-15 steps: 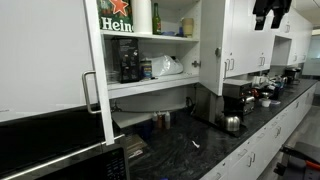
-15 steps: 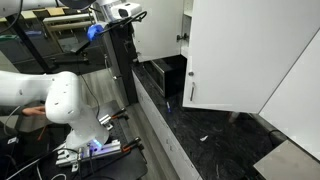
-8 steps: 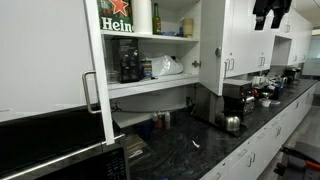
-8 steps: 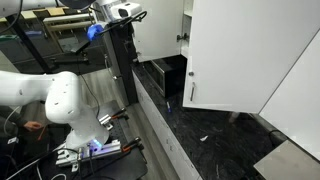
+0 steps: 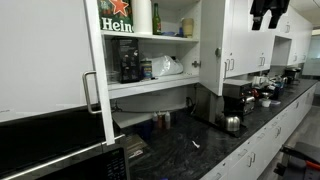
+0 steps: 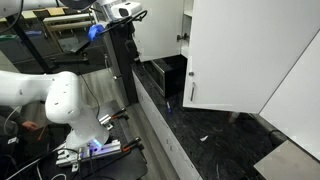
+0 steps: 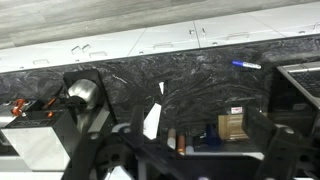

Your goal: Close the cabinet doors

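I need to turn my gripper, since it points down at the black countertop (image 7: 210,85), away from the far door, and bring its spread fingers to that door's free edge (image 6: 189,50).
The two white upper cabinet doors stand open. In an exterior view one door (image 5: 45,50) fills the near left, with its silver bar handle (image 5: 92,92). The second door (image 5: 211,45) stands open on the far side of the shelves. In an exterior view a door (image 6: 235,50) with its handle (image 6: 192,93) hangs over the counter, and another white panel (image 6: 300,95) shows at the right. My gripper (image 5: 268,12) is high up, away from both doors; it also shows in an exterior view (image 6: 118,12). In the wrist view its dark fingers (image 7: 190,160) are spread apart and empty.
The open shelves hold a Heineken box (image 5: 116,18), bottles and a bag (image 5: 167,66). The black countertop (image 7: 200,85) carries a kettle (image 7: 83,92), a pen (image 7: 245,65), a white paper (image 7: 152,120), a small box (image 7: 232,124) and coffee machines (image 5: 245,97). The white robot base (image 6: 65,105) stands beside the counter.
The gripper has shifted very slightly at the top of the exterior view. The doors have not moved.
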Controlling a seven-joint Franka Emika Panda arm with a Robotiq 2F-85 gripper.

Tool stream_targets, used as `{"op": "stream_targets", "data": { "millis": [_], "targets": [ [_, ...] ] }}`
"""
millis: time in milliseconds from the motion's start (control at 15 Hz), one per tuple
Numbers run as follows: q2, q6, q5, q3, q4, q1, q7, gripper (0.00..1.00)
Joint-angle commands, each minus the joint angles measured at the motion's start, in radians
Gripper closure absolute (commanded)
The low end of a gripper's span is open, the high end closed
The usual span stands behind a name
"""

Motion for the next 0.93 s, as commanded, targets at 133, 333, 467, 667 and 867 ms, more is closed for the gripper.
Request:
{"op": "stream_targets", "data": {
  "millis": [133,333,467,667,867],
  "targets": [
    [0.081,0.227,-0.036,0.089,-0.018,-0.023,0.122,0.00],
    [0.123,0.370,-0.104,0.169,-0.026,-0.055,0.242,0.00],
    [0.151,0.458,-0.170,0.227,-0.030,-0.089,0.333,0.00],
    [0.180,0.510,-0.265,0.307,-0.023,-0.152,0.457,0.00],
    [0.170,0.450,-0.331,0.339,-0.011,-0.180,0.528,0.00]
  ]
}}
